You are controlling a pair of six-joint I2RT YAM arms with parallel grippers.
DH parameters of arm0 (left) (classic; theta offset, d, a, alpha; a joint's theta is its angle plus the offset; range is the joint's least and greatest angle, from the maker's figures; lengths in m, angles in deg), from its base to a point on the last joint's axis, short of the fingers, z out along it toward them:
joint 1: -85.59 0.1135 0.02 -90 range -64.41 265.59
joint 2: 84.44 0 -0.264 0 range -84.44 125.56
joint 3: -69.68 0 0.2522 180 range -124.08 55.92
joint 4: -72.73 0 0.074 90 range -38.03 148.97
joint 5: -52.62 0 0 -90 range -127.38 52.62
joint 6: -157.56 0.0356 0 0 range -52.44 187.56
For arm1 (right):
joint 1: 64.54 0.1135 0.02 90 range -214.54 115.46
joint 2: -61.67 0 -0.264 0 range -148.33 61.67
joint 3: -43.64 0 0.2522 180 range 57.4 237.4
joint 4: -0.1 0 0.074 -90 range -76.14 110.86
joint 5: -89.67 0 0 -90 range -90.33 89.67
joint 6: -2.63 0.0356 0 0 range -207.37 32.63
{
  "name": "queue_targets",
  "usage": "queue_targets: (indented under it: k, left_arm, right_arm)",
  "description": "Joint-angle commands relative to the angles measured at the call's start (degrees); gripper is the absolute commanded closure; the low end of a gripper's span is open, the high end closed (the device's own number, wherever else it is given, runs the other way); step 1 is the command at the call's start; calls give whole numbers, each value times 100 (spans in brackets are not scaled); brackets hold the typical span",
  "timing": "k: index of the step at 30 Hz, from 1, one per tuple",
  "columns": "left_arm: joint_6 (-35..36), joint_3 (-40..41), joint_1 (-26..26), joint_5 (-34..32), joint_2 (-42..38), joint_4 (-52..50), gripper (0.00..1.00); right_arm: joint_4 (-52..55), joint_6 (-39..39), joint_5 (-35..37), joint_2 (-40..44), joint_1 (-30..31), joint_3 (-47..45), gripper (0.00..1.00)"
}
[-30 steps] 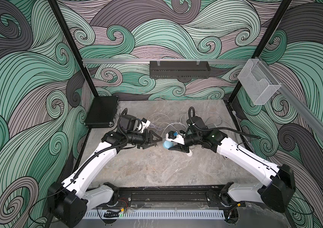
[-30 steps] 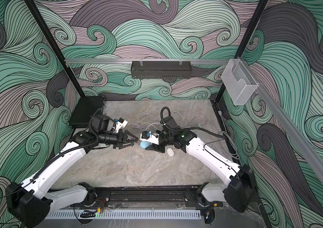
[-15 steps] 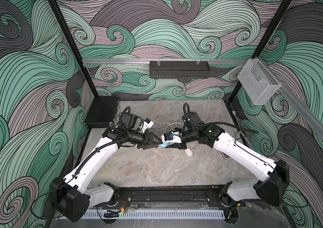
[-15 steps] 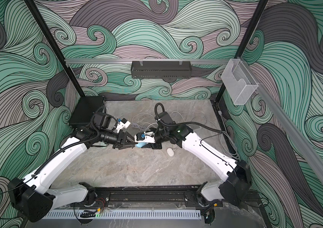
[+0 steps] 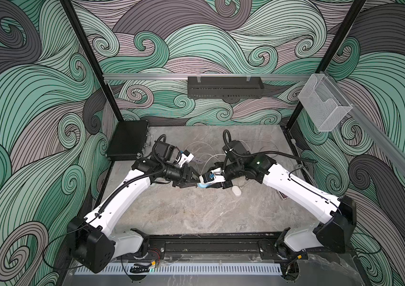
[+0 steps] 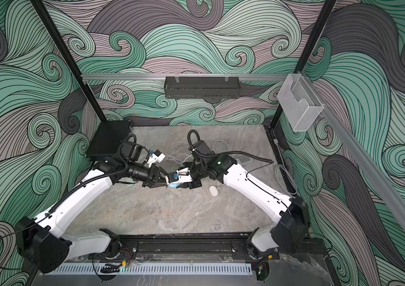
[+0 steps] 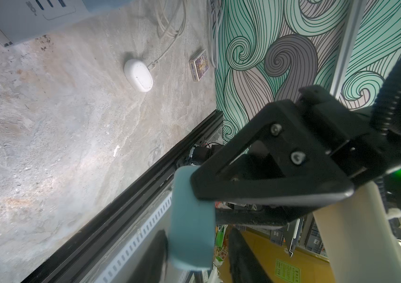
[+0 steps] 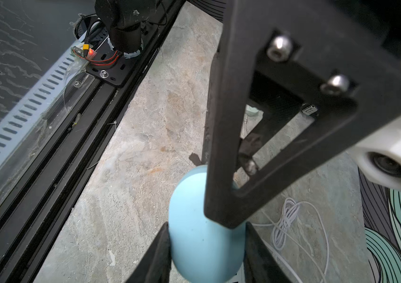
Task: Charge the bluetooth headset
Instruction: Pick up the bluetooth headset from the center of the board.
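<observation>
The headset case (image 8: 205,240) fills the robot's right gripper, so the left gripper should close on the case, leaving the right gripper free to reach for the loose white cable (image 8: 285,224).
A light blue, rounded headset case (image 5: 202,185) (image 6: 173,185) hangs above the middle of the table. My right gripper (image 5: 207,183) (image 8: 206,235) is shut on it, both fingers pressed flat against its sides (image 8: 201,245). From the opposite side my left gripper (image 5: 194,182) (image 7: 198,235) straddles the same case (image 7: 192,220). One of its fingers touches the case and a gap shows at the other, so it stands open. A white earbud case (image 5: 236,191) (image 7: 138,75) lies on the table with a white cable end (image 7: 154,64) at its edge.
Loose white cables (image 5: 203,154) (image 8: 285,220) lie behind the grippers. A grey hub (image 6: 244,158) (image 7: 30,19) sits at the back right and a small card box (image 7: 199,65) by the right wall. A black box (image 5: 128,140) stands at the back left.
The two grippers have come together. The right gripper brought the blue case slightly left, and the left gripper's jaws have narrowed around it.
</observation>
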Motion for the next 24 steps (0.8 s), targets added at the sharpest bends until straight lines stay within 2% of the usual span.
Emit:
queue_targets:
  k: [1,12,20,24]
  left_arm:
    - [143,-154,43,97,50,7,61]
    - [279,-164,43,190,171,-113,68]
    - [257,-154,34,399,260,-90,68]
    - [267,-169,32,530,308,-101,78]
  right_arm:
    - [206,-285,-58,-71,86,214,78]
    - [237,-448,1,-134,148,307,78]
    - [263,-468,17,-230,148,364,78]
    - [261,-460,124,-265,148,396,77]
